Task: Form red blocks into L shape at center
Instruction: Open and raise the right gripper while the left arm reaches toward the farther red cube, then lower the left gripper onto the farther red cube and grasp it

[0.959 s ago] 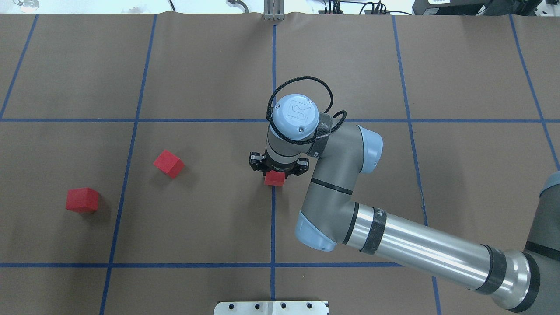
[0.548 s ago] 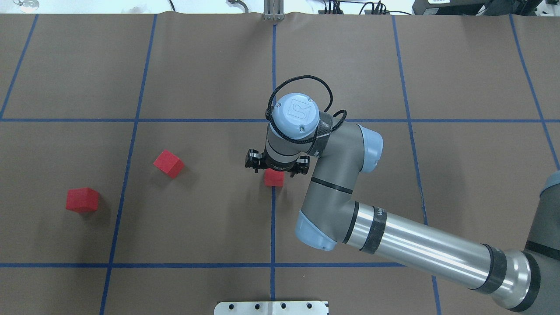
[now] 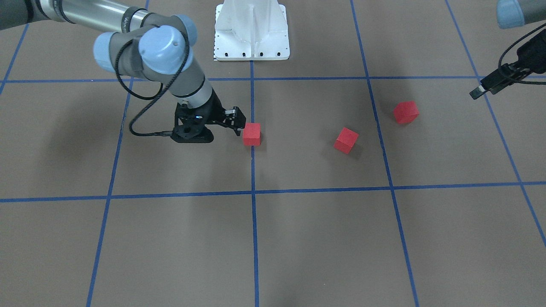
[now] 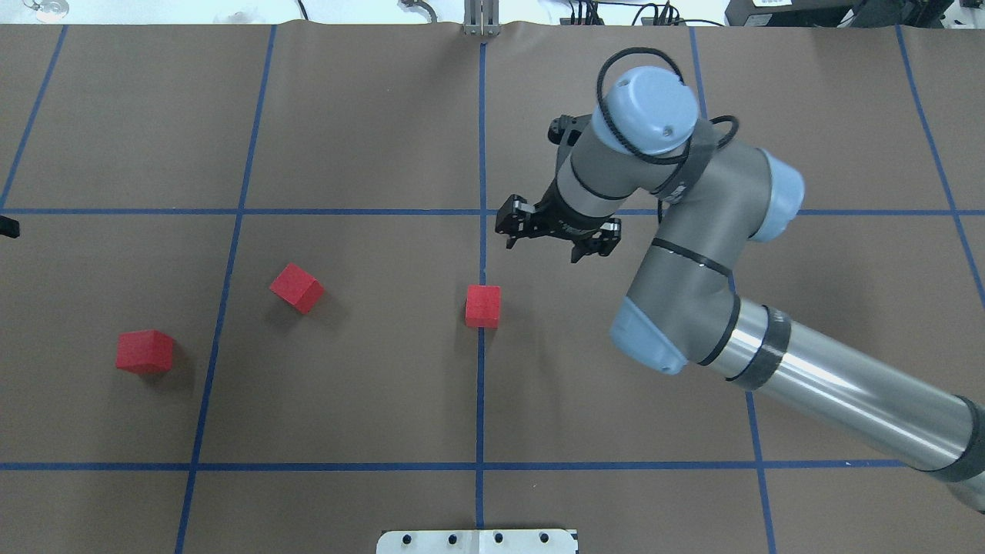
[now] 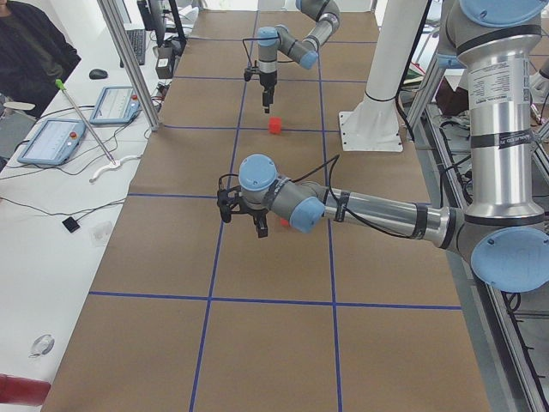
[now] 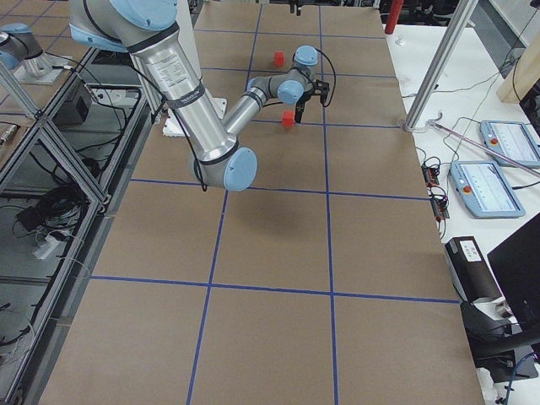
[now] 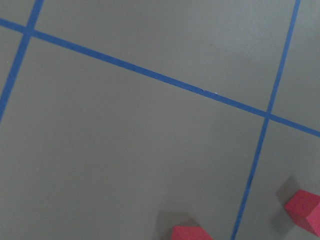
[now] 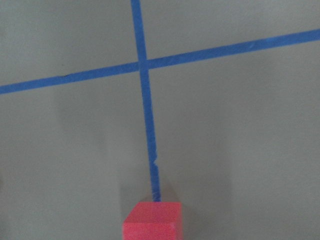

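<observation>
The tilted red block (image 3: 346,140) lies clear of the centre block, so the left gripper should keep going over to it and close across its opposite sides.
Three red blocks lie on the brown table. One (image 4: 482,305) sits on the centre blue line; it also shows in the front view (image 3: 251,134) and at the bottom of the right wrist view (image 8: 152,220). A second (image 4: 296,288) and a third (image 4: 145,352) lie to the left, apart from each other; both show in the left wrist view (image 7: 305,210) (image 7: 190,233). My right gripper (image 4: 542,246) is open and empty, raised beyond and to the right of the centre block. My left gripper (image 3: 486,87) hovers at the far left, fingers apart and empty.
Blue tape lines (image 4: 480,385) divide the table into large squares. The white base plate (image 4: 477,541) sits at the near edge. The right arm's forearm (image 4: 831,385) crosses the near right of the table.
My right gripper opened, left the red block on the centre line, then rose and moved a little away and to the right. The left gripper's tip came into the overhead view's left edge.
</observation>
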